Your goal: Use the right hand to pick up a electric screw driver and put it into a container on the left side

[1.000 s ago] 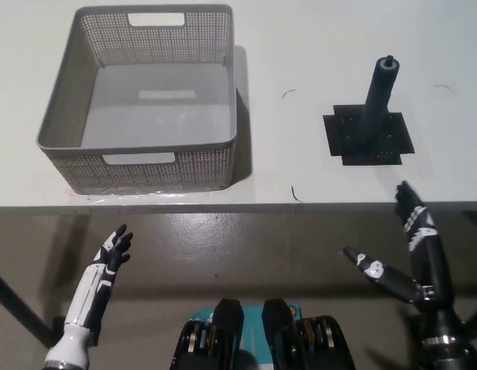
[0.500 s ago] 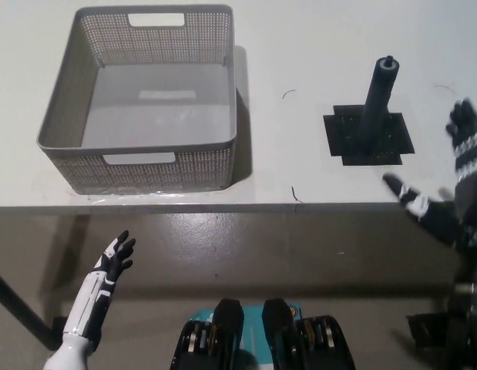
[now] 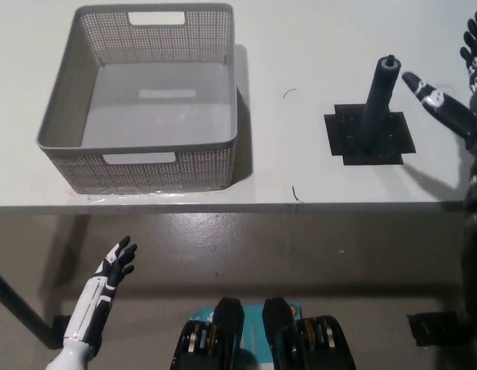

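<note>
I expect the electric screwdriver [image 3: 378, 100] to come off and leave the mat behind when I lift, since the black mat's stepped edges [image 3: 398, 140] lie flush like crossed tape.
The electric screwdriver [image 3: 379, 95], a dark grey cylinder, stands upright on a black square mat [image 3: 368, 137] at the table's right. My black right hand [image 3: 455, 91] is open at the right edge of the picture, just right of the screwdriver's top and apart from it. The grey perforated basket [image 3: 142, 158] stands at the table's left with nothing inside. My white left hand [image 3: 113, 267] rests open below the table's front edge at the lower left.
The white table's front edge [image 3: 246, 206] runs across the middle of the picture, with floor below it. Two small dark marks lie on the table between the basket and the mat.
My right hand has risen from below the table's front edge up over the table to the screwdriver's right. The left hand has barely moved.
</note>
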You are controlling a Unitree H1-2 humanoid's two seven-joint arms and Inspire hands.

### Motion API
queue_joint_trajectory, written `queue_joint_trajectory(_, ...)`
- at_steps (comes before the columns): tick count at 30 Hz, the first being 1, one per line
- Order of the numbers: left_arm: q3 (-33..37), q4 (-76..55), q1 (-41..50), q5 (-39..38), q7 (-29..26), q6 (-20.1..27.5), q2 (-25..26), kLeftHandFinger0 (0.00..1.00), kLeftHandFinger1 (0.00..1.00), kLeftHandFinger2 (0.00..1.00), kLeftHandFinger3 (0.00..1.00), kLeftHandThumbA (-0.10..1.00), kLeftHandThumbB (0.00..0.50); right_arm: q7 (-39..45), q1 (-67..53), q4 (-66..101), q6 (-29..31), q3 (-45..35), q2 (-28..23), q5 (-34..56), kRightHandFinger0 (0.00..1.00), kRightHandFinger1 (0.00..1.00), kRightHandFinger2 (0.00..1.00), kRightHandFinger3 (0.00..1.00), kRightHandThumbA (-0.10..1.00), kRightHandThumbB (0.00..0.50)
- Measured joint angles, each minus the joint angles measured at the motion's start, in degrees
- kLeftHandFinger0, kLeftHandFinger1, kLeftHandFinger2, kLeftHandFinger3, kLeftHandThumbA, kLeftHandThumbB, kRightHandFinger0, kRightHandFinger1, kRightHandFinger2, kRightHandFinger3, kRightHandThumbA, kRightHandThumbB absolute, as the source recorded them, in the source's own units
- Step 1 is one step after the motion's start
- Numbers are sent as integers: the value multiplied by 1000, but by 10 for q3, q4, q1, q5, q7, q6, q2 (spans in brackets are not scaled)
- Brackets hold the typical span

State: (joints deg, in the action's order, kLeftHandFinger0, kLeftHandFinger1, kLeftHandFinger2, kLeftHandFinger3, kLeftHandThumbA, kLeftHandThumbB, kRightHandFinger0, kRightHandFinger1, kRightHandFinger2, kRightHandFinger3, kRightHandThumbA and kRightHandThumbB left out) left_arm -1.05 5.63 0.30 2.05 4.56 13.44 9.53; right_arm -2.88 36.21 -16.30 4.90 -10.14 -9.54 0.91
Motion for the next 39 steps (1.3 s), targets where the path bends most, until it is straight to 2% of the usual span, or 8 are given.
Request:
queue_joint_trajectory(10, 0, 1, 0, -4, 2, 2, 0, 1000, 1000, 1000, 1000, 1000, 162, -1, 45, -126, -3, 5, -2, 5, 1000, 1000, 1000, 1000, 1000, 369)
queue_joint_trajectory(14, 0, 1, 1, -4, 2, 2, 0, 1000, 1000, 1000, 1000, 1000, 157, -2, 55, -168, -2, 7, -2, 5, 1000, 1000, 1000, 1000, 1000, 403)
queue_joint_trajectory(19, 0, 4, 1, -4, 2, 4, 0, 1000, 1000, 1000, 1000, 1000, 158, -5, 68, -221, 3, 8, -2, 5, 1000, 1000, 1000, 1000, 1000, 415)
queue_joint_trajectory(26, 0, 4, 2, -4, 3, 4, 0, 1000, 1000, 1000, 1000, 1000, 151, -12, 94, -301, 25, 13, -2, 4, 1000, 1000, 1000, 1000, 1000, 474)
queue_joint_trajectory(31, 1, 4, 3, -3, 3, 4, 0, 1000, 1000, 1000, 1000, 1000, 157, -14, 115, -365, 44, 14, 0, 7, 1000, 1000, 1000, 1000, 1000, 453)
queue_joint_trajectory(33, 1, 4, 3, -3, 4, 4, 0, 1000, 1000, 1000, 1000, 1000, 153, -14, 125, -387, 51, 14, 3, 8, 1000, 1000, 1000, 1000, 1000, 471)
queue_joint_trajectory(36, 1, 4, 3, -4, 6, 4, 0, 1000, 1000, 1000, 1000, 1000, 151, -15, 140, -412, 58, 18, 7, 8, 1000, 1000, 1000, 1000, 1000, 461)
queue_joint_trajectory(39, 1, 4, 3, -3, 9, 4, 0, 1000, 1000, 1000, 1000, 1000, 152, -16, 159, -434, 63, 24, 10, 7, 1000, 1000, 1000, 1000, 1000, 488)
